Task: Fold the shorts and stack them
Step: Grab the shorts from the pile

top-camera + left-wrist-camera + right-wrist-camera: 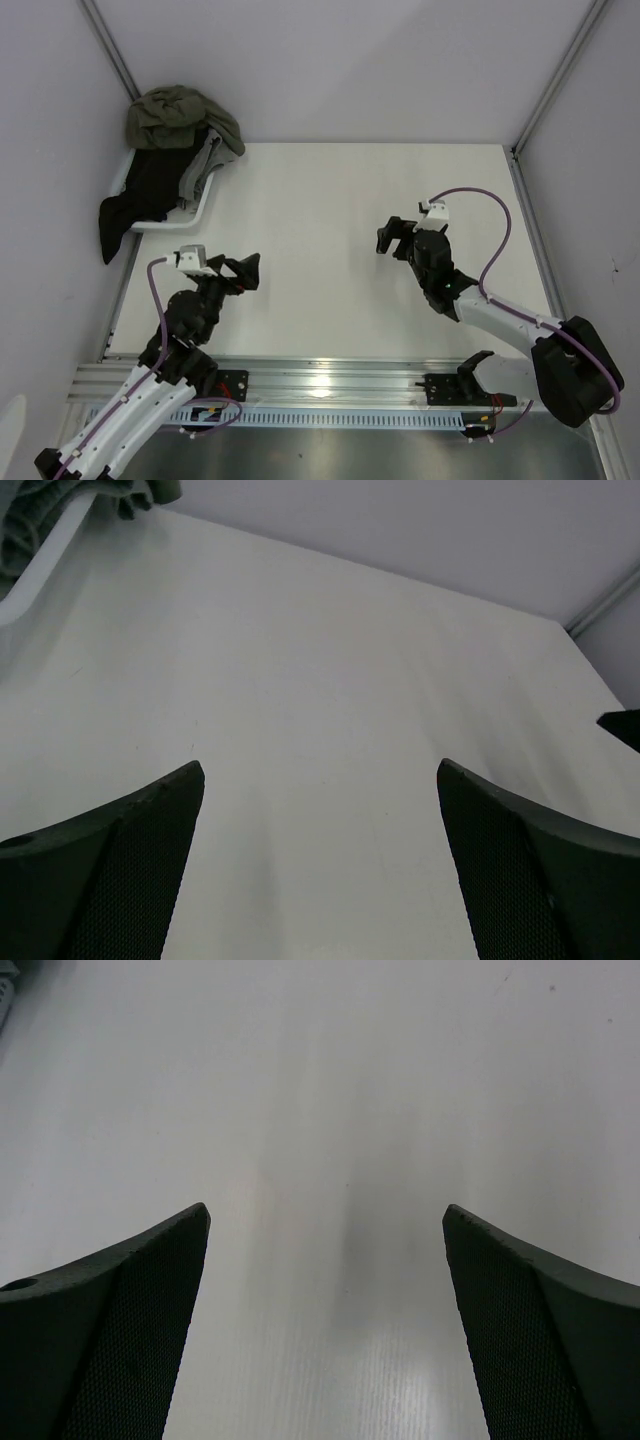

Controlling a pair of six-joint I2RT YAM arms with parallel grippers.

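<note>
The olive-green shorts point(180, 115) lie uncovered above the black shorts, so I should carry on moving my open left gripper toward the olive-green cloth's far edge point(150, 98) until it closes there.
The olive-green shorts point(180, 115) lie crumpled on top of the pile in the white basket point(165, 224) at the table's far left. The black shorts point(132, 196) sit lower in it and hang over its left rim. My left gripper point(250, 272) hovers open over the bare table, right of and nearer than the basket, holding nothing. My right gripper point(390, 238) is also open and empty over the table's middle right. In the left wrist view, the left gripper point(320, 770) shows only tabletop between its fingers. The right wrist view shows the same for the right gripper point(325, 1212).
A light grey garment point(200, 168) lies in the basket between the two pairs. In the left wrist view the basket's rim point(45, 565) is at the top left, with grey cloth point(30, 510) behind it. White walls and metal posts point(555, 80) enclose the white table point(330, 190).
</note>
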